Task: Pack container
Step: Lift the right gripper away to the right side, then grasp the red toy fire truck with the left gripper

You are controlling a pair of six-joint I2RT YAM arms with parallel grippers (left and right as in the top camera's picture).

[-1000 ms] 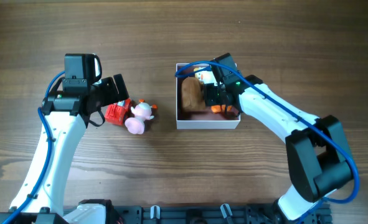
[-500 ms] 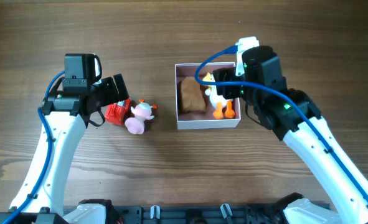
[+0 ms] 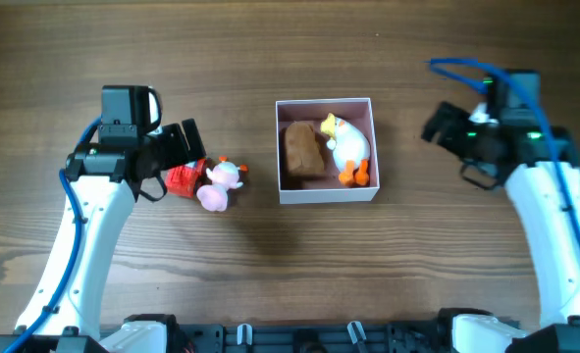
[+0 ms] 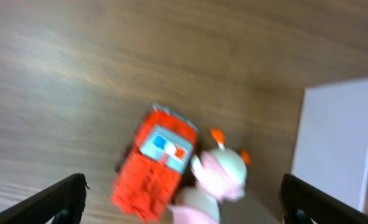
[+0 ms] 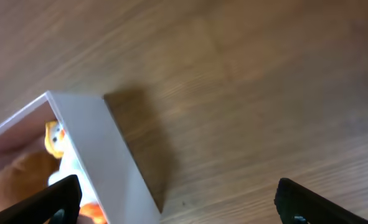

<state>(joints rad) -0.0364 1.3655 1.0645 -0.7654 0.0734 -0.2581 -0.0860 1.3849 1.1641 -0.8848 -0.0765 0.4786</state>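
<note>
Next, my left gripper packs the red toy truck (image 3: 184, 180) beside the brown plush toy (image 3: 307, 183), because the box is standing between the truck and my right gripper.
The container (image 3: 327, 192), a white-walled square box with a pink inside, sits mid-table. It holds a brown plush toy (image 3: 302, 150) and a white duck with orange feet (image 3: 348, 149). Its white wall also shows in the right wrist view (image 5: 109, 155) and the left wrist view (image 4: 333, 140). A red toy truck (image 3: 183, 179) and a pink pig toy (image 3: 219, 183) lie side by side left of the box; both show in the left wrist view, the truck (image 4: 155, 165) beside the pig (image 4: 218, 177). My left gripper (image 3: 184, 145) is open high above the truck. My right gripper (image 3: 439, 127) is open and empty, right of the box.
The wooden table (image 3: 290, 49) stretches around the box. Bare wood lies between the pig toy and the box and between the box and my right gripper. The arm bases stand at the front edge.
My right gripper has let go of the white duck in the box and drawn back to the right. The left arm has not moved.
</note>
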